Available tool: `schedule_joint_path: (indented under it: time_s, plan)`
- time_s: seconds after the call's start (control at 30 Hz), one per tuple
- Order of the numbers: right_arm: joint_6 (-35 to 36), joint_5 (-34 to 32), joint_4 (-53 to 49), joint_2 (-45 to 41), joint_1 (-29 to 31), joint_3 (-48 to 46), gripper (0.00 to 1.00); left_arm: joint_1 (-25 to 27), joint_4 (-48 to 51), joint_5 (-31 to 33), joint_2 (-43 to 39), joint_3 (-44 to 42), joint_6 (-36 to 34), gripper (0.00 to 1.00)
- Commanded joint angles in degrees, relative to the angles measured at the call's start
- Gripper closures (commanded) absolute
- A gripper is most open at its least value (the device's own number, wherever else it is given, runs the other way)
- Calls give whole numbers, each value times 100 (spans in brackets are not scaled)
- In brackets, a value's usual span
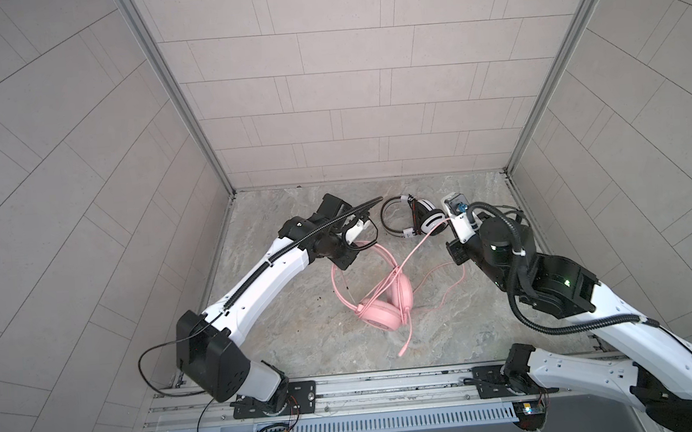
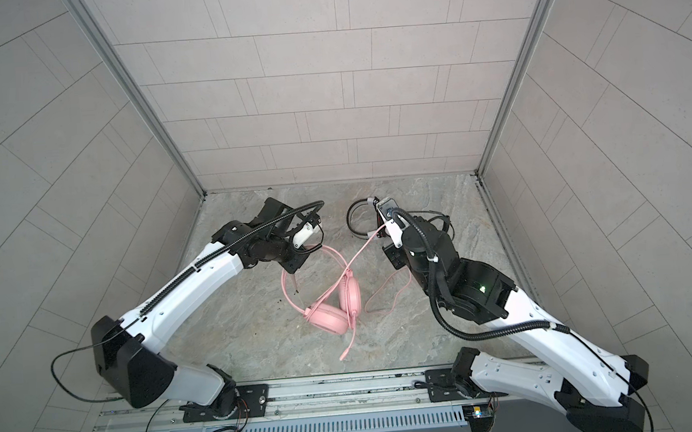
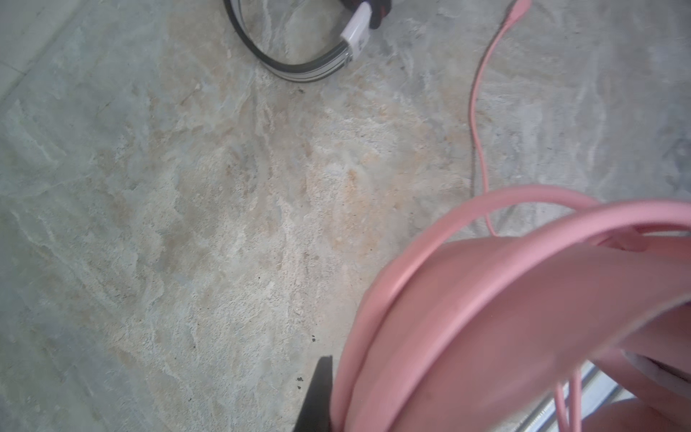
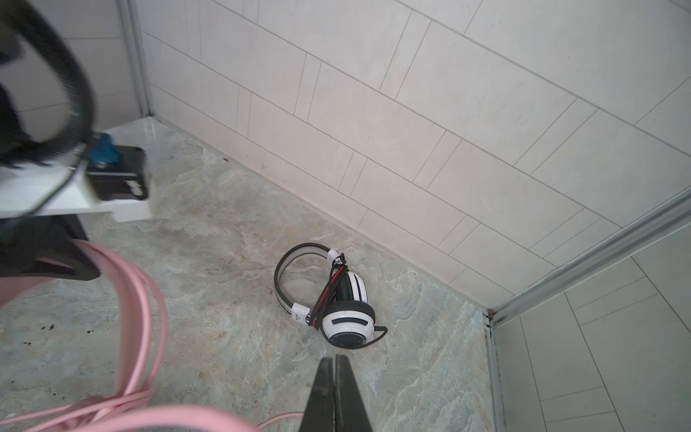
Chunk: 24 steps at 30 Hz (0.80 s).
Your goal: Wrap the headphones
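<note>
The pink cable (image 1: 417, 251) runs tight across the ear cups. My right gripper should keep bringing it toward the headband and let it go close beside the cups (image 1: 401, 290).
The pink headphones (image 1: 380, 312) (image 2: 328, 318) hang in the air above mid-table, headband raised. My left gripper (image 1: 345, 265) (image 2: 294, 268) (image 3: 336, 366) is shut on that pink headband (image 3: 467, 299); only one black finger (image 3: 318, 392) shows beside it. The pink cable (image 1: 421, 243) (image 2: 365, 245) runs taut from the ear cups up to my right gripper (image 1: 447, 221) (image 2: 383, 226) (image 4: 334, 359), which is shut on it. More cable lies in a loose loop (image 1: 445, 285). The white-and-black headphones (image 1: 430, 219) (image 4: 347, 318) (image 3: 291, 69) lie at the back, just ahead of the right fingertips, with their black/red cable wound on them.
Tiled walls (image 1: 369, 98) close the back and both sides, with metal corner posts (image 1: 511, 163). A mounting rail (image 1: 389, 385) runs along the front edge. A pink stalk of the pink headphones (image 1: 405, 342) points toward the front. Small dark specks (image 1: 321, 299) dot the stone surface.
</note>
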<state>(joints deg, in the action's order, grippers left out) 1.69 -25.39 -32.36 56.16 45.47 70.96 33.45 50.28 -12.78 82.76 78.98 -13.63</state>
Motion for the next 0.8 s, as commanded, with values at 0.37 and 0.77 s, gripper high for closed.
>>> schedule_joint_path:
  time_s: [0.37,0.77]
  plan:
    - [-1030,1900,-212,422,-1313,-543,100,-94,-2074,-1872,-1747,-1536,414,100]
    - [-1144,2683,-6,561,-1483,-1258,100,-707,-3237,-3286,-1857,-1815,1279,100]
